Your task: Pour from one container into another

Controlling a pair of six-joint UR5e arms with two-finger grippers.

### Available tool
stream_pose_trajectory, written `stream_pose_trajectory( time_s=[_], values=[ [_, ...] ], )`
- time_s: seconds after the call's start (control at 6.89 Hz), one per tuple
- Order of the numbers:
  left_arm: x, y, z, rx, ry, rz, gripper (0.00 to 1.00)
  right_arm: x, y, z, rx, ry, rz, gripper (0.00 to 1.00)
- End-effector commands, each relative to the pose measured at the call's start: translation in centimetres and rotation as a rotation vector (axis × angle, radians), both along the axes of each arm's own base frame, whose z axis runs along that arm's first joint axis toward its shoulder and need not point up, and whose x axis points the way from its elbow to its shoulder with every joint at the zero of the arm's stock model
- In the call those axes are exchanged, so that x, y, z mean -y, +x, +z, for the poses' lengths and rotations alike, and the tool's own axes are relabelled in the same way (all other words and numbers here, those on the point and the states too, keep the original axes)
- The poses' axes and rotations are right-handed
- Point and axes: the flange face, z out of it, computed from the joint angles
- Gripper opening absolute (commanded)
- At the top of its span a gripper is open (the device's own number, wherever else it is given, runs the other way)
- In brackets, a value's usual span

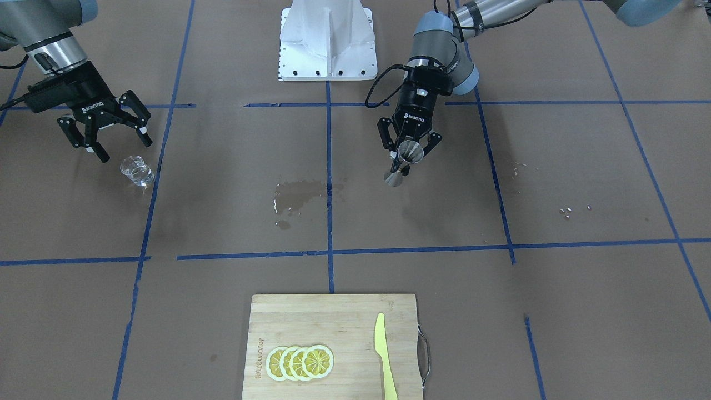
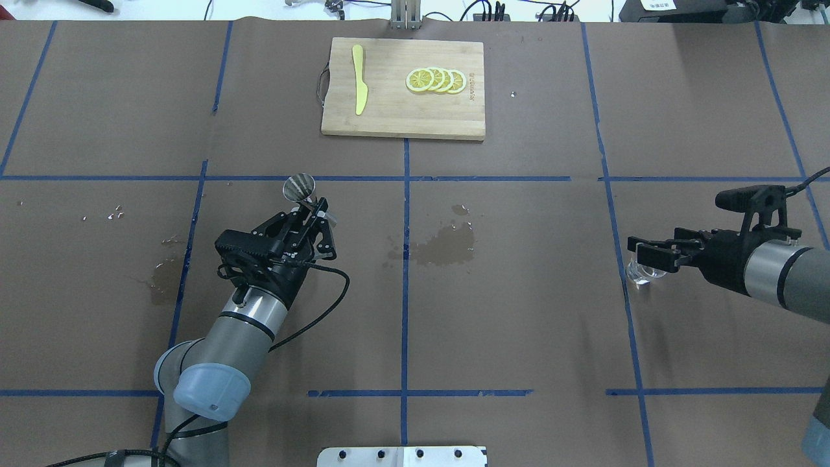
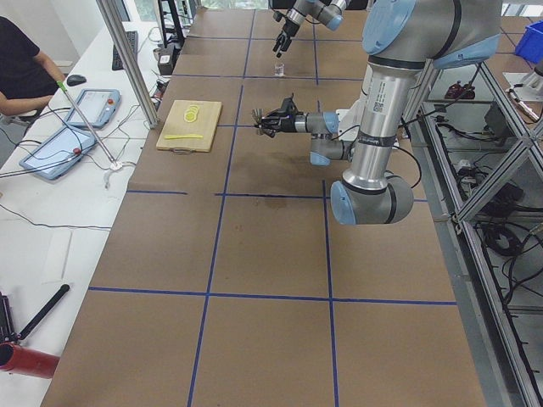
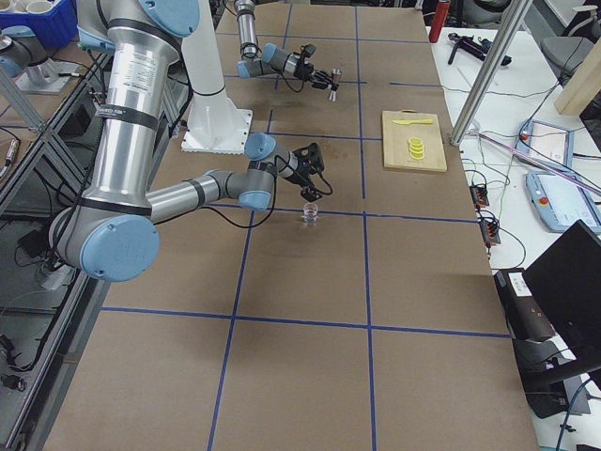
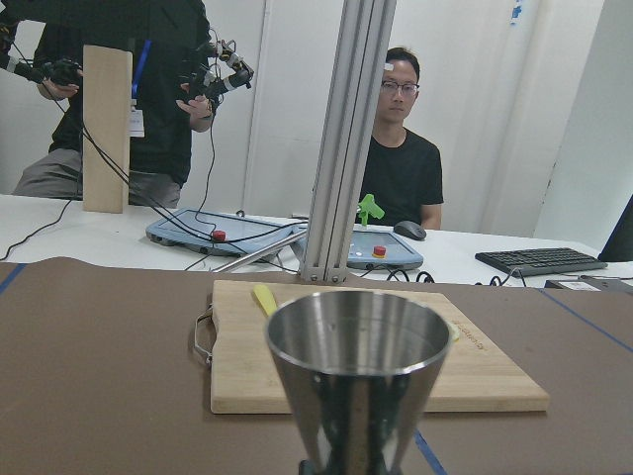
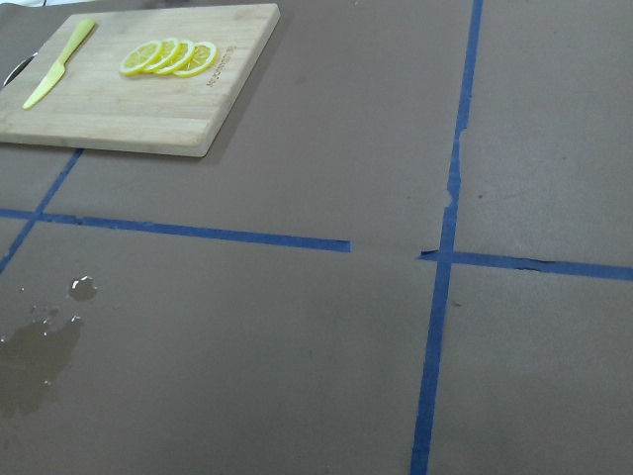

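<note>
I should expect clear liquid inside the clear glass tumbler [image 1: 137,171] that will run toward the tumbler's rim when I tilt it, because the wet patch [image 1: 298,195] shines with clear drops.
The clear glass tumbler [image 1: 136,169] stands upright on the brown table, to the robot's right. My right gripper [image 1: 125,149] hangs open just above and behind it, apart from it; the overhead view shows the tumbler [image 2: 644,275] just under the right gripper [image 2: 633,252]. My left gripper [image 1: 410,157] is shut on the waist of the silver jigger [image 1: 404,163], mouth up. The jigger [image 5: 354,364] fills the left wrist view's lower centre, and its rim [image 2: 299,188] shows from overhead. The right wrist view shows neither tumbler nor fingers.
A wooden cutting board [image 2: 389,117] with lemon slices [image 2: 436,80] and a yellow knife [image 2: 358,87] lies at the far middle edge. A wet patch [image 2: 444,245] darkens the table centre. The white robot base [image 1: 326,39] is near. People sit beyond the far edge.
</note>
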Motion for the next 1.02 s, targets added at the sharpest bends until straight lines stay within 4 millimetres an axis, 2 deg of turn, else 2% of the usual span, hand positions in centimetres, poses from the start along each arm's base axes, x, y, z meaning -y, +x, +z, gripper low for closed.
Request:
stream_pose_trajectory(
  time_s=[0.0,0.29,0.58,0.73,0.87],
  values=[
    [0.3,1.2,0.3,0.017,-0.003,0.000,0.00,-4.0,-2.9,1.2,-0.089,0.101,0.126,0.98],
    [0.4,2.0,1.3,0.076,0.006,0.034,0.00,-7.7,-5.7,1.4,-0.181,0.237,0.278,0.99],
    [1.0,2.3,0.4,0.119,0.039,0.090,0.00,-9.7,-7.3,4.0,-0.088,0.188,0.400,0.99],
    [1.1,3.2,-1.4,0.128,0.056,0.101,0.00,-10.2,-7.6,5.6,-0.067,0.174,0.441,0.99],
    [1.2,3.3,-1.6,0.170,0.068,0.100,0.00,-10.3,-7.9,6.8,-0.085,0.190,0.458,0.99]
  ],
)
